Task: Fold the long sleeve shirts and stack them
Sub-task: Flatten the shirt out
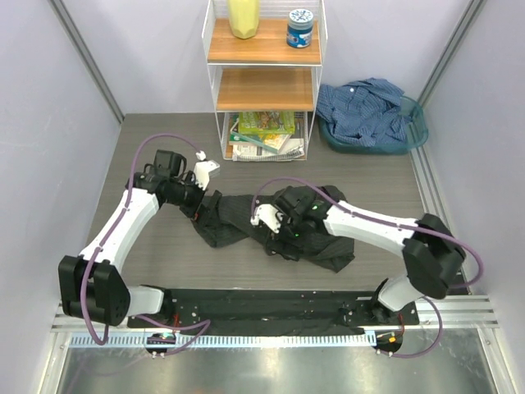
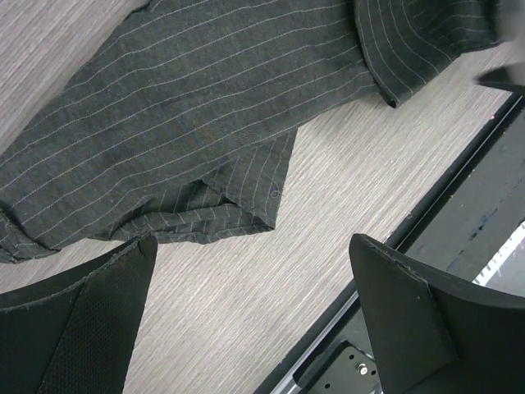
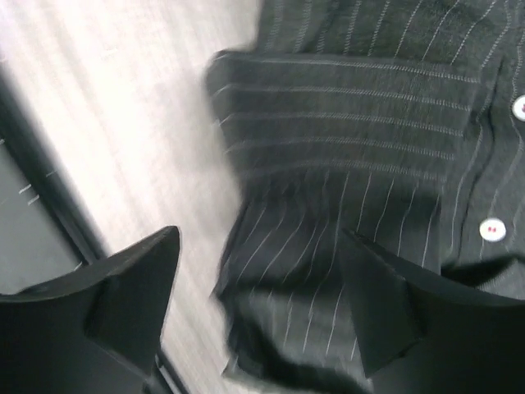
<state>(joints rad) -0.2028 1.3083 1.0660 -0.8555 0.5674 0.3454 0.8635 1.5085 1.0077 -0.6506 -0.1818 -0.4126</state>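
Observation:
I can see that a sleeve lies folded (image 3: 336, 131) over the shirt's front, so next my right gripper moves the sleeve out of the way before my left gripper grabs the shirt's end (image 1: 216, 225) to lift together.
A dark charcoal pinstriped long sleeve shirt (image 1: 283, 234) lies crumpled across the middle of the table. Its hem and a sleeve (image 2: 189, 123) fill the upper part of the left wrist view, and its button placket (image 3: 492, 228) shows in the right wrist view. My left gripper (image 1: 207, 171) (image 2: 253, 246) hangs open over bare table just beyond the shirt's left end, holding nothing. My right gripper (image 1: 263, 220) (image 3: 258, 238) is open just above the shirt's middle folds (image 3: 328, 271), with cloth below the fingers but not pinched. The blue shirt (image 1: 365, 107) is bunched up in a basket at the back right.
A teal basket (image 1: 414, 131) holds the blue shirt. A white wire shelf (image 1: 264, 82) at the back carries a yellow container (image 1: 244, 18), a white-lidded blue jar (image 1: 300, 28) and books (image 1: 264, 135) at the bottom. A black rail (image 1: 271, 305) (image 2: 459, 205) runs along the near edge.

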